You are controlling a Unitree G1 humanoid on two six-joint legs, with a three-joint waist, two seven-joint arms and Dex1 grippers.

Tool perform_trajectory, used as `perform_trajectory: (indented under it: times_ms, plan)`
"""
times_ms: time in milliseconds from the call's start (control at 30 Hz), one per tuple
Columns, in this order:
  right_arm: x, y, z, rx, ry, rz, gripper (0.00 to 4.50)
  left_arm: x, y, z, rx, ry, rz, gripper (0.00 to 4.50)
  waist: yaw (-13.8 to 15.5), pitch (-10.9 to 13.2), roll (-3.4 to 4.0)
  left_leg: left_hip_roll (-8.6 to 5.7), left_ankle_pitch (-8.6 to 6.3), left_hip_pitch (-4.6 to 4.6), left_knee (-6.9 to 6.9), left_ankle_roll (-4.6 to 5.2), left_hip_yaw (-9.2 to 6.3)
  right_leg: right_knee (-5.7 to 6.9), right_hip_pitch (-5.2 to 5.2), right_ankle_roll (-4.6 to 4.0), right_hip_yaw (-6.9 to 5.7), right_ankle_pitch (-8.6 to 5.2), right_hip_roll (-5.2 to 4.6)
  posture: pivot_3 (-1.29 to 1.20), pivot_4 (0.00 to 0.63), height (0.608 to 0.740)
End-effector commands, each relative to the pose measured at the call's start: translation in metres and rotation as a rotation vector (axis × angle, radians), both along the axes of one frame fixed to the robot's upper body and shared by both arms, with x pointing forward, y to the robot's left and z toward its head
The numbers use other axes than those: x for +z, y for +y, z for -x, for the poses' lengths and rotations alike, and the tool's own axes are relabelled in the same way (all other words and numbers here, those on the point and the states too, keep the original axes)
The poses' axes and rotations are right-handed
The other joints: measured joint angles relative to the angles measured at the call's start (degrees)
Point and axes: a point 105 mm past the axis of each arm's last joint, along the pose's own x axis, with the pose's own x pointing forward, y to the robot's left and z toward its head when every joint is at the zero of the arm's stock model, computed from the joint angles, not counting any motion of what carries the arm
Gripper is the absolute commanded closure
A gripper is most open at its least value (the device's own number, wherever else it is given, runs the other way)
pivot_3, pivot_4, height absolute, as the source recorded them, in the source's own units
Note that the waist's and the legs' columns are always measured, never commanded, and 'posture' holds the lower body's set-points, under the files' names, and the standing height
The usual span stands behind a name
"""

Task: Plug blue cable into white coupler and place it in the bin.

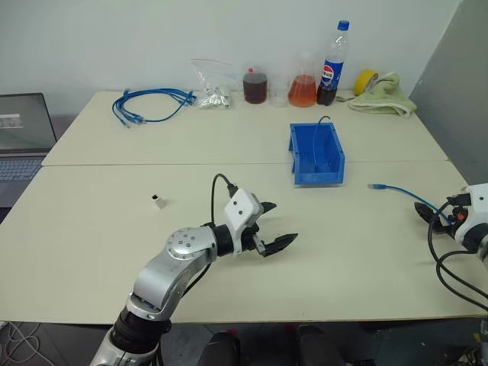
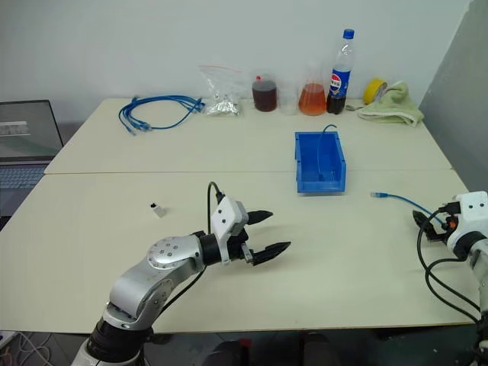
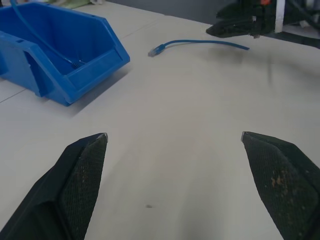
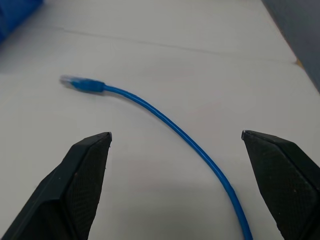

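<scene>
The clear plug [image 4: 82, 84] lies free ahead and the blue cable [image 4: 231, 191] passes between the open fingers of the robot's right gripper, so the gripper should go on down until they close on the cable.
The blue cable [image 1: 396, 191] lies loose on the table's right side, its clear plug [image 4: 70, 81] pointing toward the bin [image 1: 319, 178]. The bright-blue bin stands in the middle right, with a thin blue cable end resting inside it. The tiny white coupler [image 1: 158, 201] sits alone on the left half of the table. My left gripper [image 1: 284, 222] hovers open and empty over the table's middle, between coupler and bin. At the right edge my right gripper [image 4: 176, 135] is open, its fingers either side of the cable's run without touching it.
Along the back edge lie a coil of blue cables [image 1: 149, 103], a plastic bag [image 1: 212, 85], two flasks of dark and orange liquid, a cola bottle [image 1: 333, 65], a yellow tape roll [image 1: 364, 80] and a green cloth [image 1: 385, 97]. A laptop [image 1: 23, 133] stands at far left.
</scene>
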Motion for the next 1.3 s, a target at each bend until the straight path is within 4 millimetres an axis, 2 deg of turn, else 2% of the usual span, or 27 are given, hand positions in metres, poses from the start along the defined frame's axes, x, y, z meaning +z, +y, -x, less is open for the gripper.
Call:
perform_trajectory:
  times_ms: [33, 200, 400, 500, 633, 867, 1067, 1300]
  plan:
    - [0.002, -0.013, -0.012, -0.012, 0.019, -0.023, 0.06, 0.014, -0.009, 0.007, -0.041, -0.047, 0.026, 0.0, -0.09, 0.0, 0.0, -0.01, 0.0, -0.01, 0.0, 0.0, 0.02, 0.0, 0.0, 0.0, 0.02, 0.0, 0.0, 0.0, 0.15, 0.74]
    - [-0.008, -0.025, -0.023, -0.053, 0.082, -0.069, 0.06, 0.016, -0.012, 0.008, -0.056, -0.053, 0.032, 0.0, 0.01, 0.0, 0.01, -0.01, 0.01, -0.02, 0.0, -0.01, 0.05, -0.03, -0.01, 0.0, 0.03, 0.0, -0.01, 0.0, 0.15, 0.74]
    - [-0.018, -0.026, -0.026, -0.041, 0.171, -0.098, 0.06, 0.018, -0.014, 0.008, -0.068, -0.055, 0.034, 0.0, 0.01, 0.0, 0.0, -0.03, 0.02, -0.04, 0.0, -0.03, 0.11, -0.13, 0.01, 0.0, 0.05, 0.01, -0.04, 0.0, 0.15, 0.74]
    - [-0.021, -0.018, -0.025, 0.041, 0.224, -0.106, 0.56, 0.018, -0.014, 0.007, -0.072, -0.058, 0.031, 0.0, -0.01, 0.0, -0.01, -0.02, 0.02, -0.04, 0.01, -0.04, 0.1, -0.14, 0.03, 0.01, 0.04, 0.01, -0.04, 0.0, 0.15, 0.74]
    - [-0.026, -0.005, -0.021, 0.183, 0.292, -0.038, 1.51, 0.019, -0.013, 0.007, -0.074, -0.06, 0.029, 0.0, -0.13, 0.01, -0.04, 0.01, 0.03, -0.03, 0.0, -0.06, 0.12, -0.14, 0.02, 0.01, 0.04, 0.01, -0.02, 0.0, 0.15, 0.74]
    - [-0.028, 0.001, -0.022, 0.237, 0.311, 0.016, 3.1, 0.016, -0.012, 0.009, -0.094, -0.05, 0.021, 0.0, -0.21, 0.0, -0.06, 0.02, 0.12, 0.02, 0.01, -0.22, 0.11, -0.13, 0.06, 0.01, 0.04, 0.01, -0.02, 0.0, 0.15, 0.74]
    - [-0.027, 0.004, -0.02, 0.305, 0.296, 0.098, 4.39, 0.007, -0.004, 0.013, -0.105, -0.027, -0.016, 0.0, -0.21, 0.0, -0.07, 0.02, 0.12, 0.03, 0.03, -0.23, 0.12, -0.13, 0.08, 0.02, 0.05, 0.02, -0.02, 0.0, 0.15, 0.74]
    - [-0.017, 0.024, -0.018, 0.466, 0.233, 0.195, 4.46, 0.001, 0.005, 0.016, -0.106, -0.014, -0.038, 0.0, -0.16, 0.0, -0.06, 0.02, 0.12, 0.02, 0.03, -0.22, 0.1, -0.13, 0.07, 0.03, 0.04, 0.02, -0.02, 0.0, 0.15, 0.74]
